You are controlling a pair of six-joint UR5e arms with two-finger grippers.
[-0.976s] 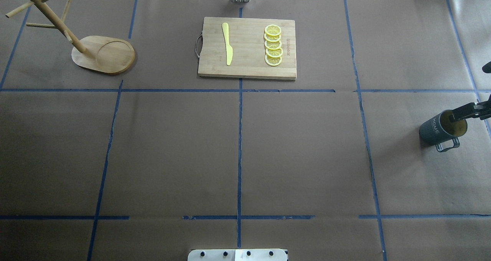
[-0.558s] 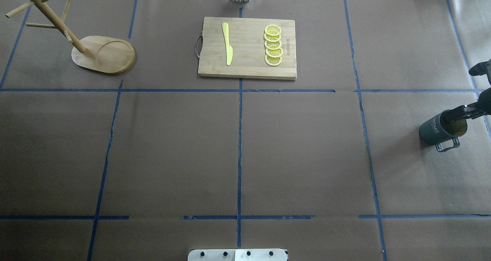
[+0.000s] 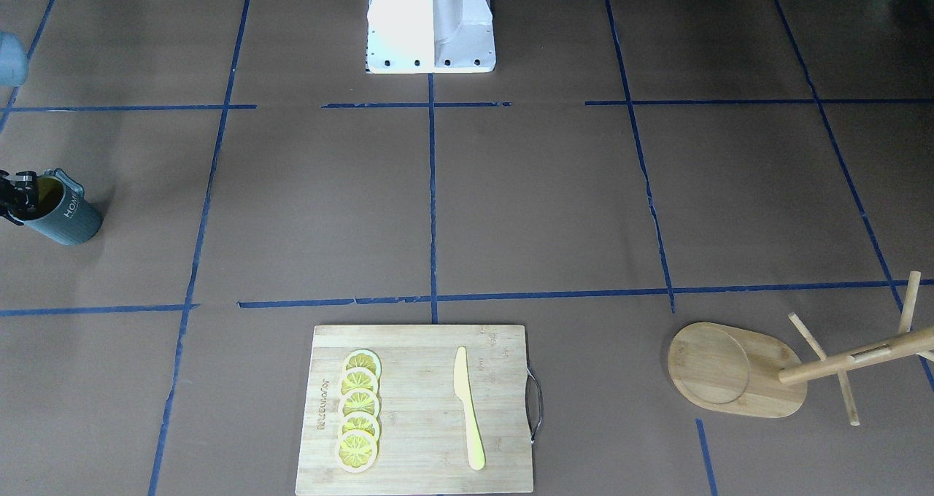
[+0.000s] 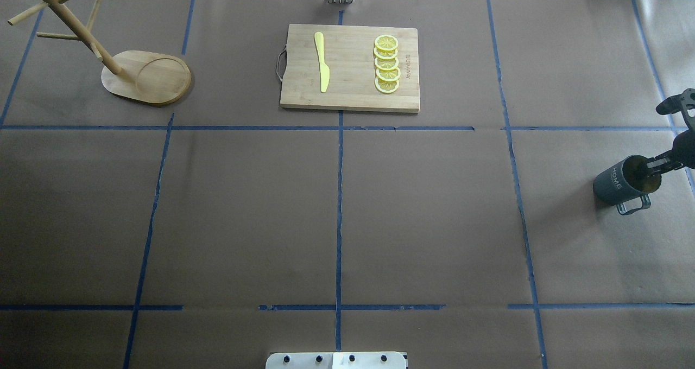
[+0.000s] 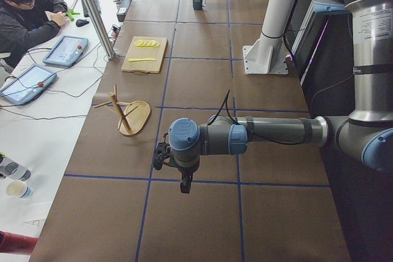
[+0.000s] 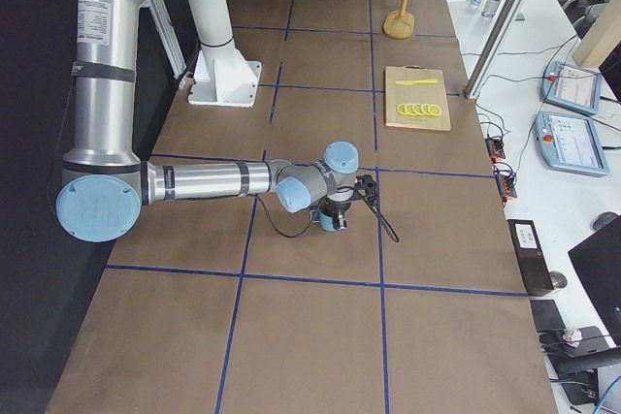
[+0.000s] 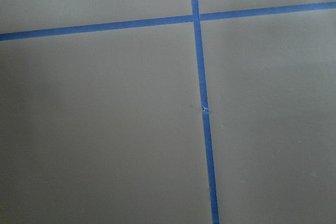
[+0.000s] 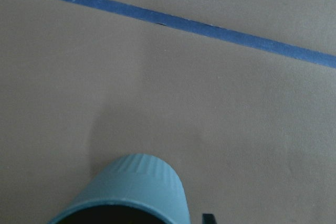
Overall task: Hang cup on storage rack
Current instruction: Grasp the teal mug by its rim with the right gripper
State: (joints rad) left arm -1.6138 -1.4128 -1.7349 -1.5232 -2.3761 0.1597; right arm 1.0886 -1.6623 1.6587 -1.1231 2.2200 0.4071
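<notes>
The cup's yellow (image 3: 74, 219) inside (image 3: 51, 190) can be seen below the cup's rim, so the robot should expect an empty cup when it tips the cup toward the storage rack.
The cup (image 4: 619, 183), dark teal-grey with a yellow inside and "HOME" on its side, stands upright at the table's right end, handle toward the robot. My right gripper (image 4: 654, 165) comes in from the right edge, closing, with one dark finger dipped inside the cup's mouth at the rim; the other finger is hard to make out. The front-facing view shows the same cup (image 3: 64, 217) with the right gripper (image 3: 14, 195) at its rim. The storage rack (image 4: 146, 78) stands far off at the back left. My left gripper (image 5: 184, 183) hangs over bare table, and I cannot tell whether it is open or shut.
A bamboo cutting board (image 4: 350, 95) at the back centre carries a yellow knife (image 4: 321, 62) and a row of lemon slices (image 4: 386, 65). The robot's white base (image 3: 430, 22) sits at the near edge. A person (image 5: 24, 10) sits beside the table with tablets.
The right gripper's finger has dropped deeper into the cup's mouth and the gripper has shifted a little. The cup and the rack have not moved.
</notes>
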